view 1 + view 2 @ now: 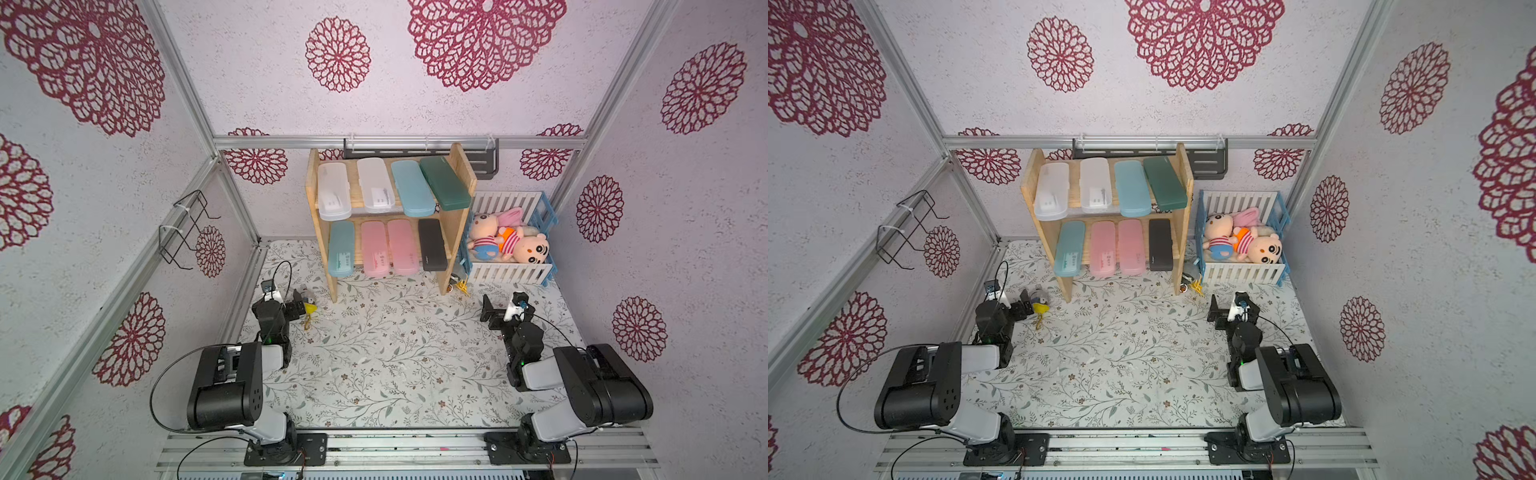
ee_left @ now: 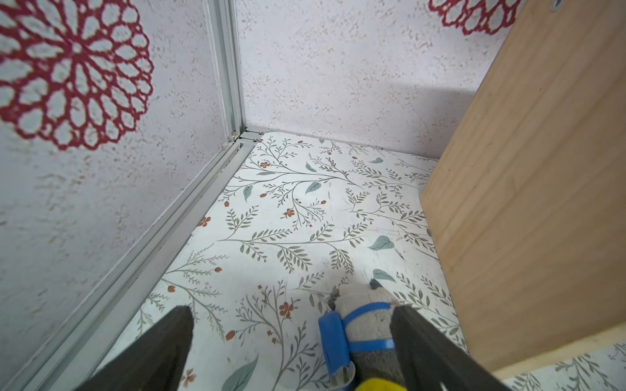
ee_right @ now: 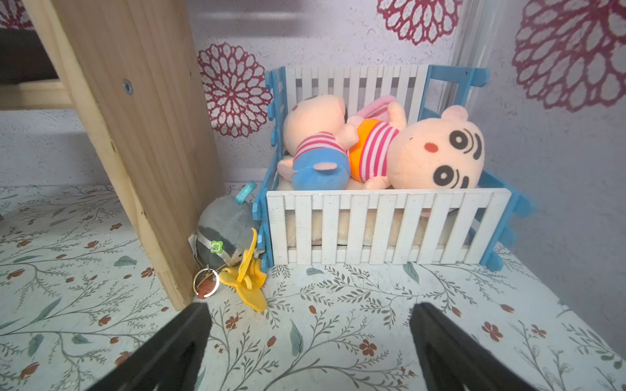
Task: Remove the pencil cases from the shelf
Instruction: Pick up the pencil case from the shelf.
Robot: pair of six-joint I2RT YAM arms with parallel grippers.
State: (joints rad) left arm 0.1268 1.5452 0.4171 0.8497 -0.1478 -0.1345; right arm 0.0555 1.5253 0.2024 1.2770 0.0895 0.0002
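Note:
My left gripper is low outside the shelf's side panel (image 2: 521, 221). Next, I raise it, roll it and grab the lower light blue case by its front end (image 1: 340, 268).
The wooden shelf (image 1: 454, 237) stands at the back of the floral mat in both top views. On its upper tier lie two frosted white pencil cases (image 1: 333, 191), a light blue one (image 1: 411, 188) and a dark green one (image 1: 444, 182). The lower tier holds a light blue case (image 1: 341, 249), two pink ones (image 1: 375, 248) and a black one (image 1: 432, 245). My left gripper (image 1: 301, 305) (image 2: 291, 315) is open near the shelf's left leg, low over the mat. My right gripper (image 1: 488, 309) (image 3: 310, 309) is open with nothing between its fingers, in front of the white-and-blue crate.
A small grey plush toy (image 2: 364, 315) with blue straps lies on the mat beyond my left fingers, partly hidden by the right one. Another grey plush keychain (image 3: 225, 233) sits by the shelf's right leg. The white-and-blue crate (image 1: 509, 272) holds plush dolls. A dark wall rack (image 1: 484, 160) hangs behind the shelf.

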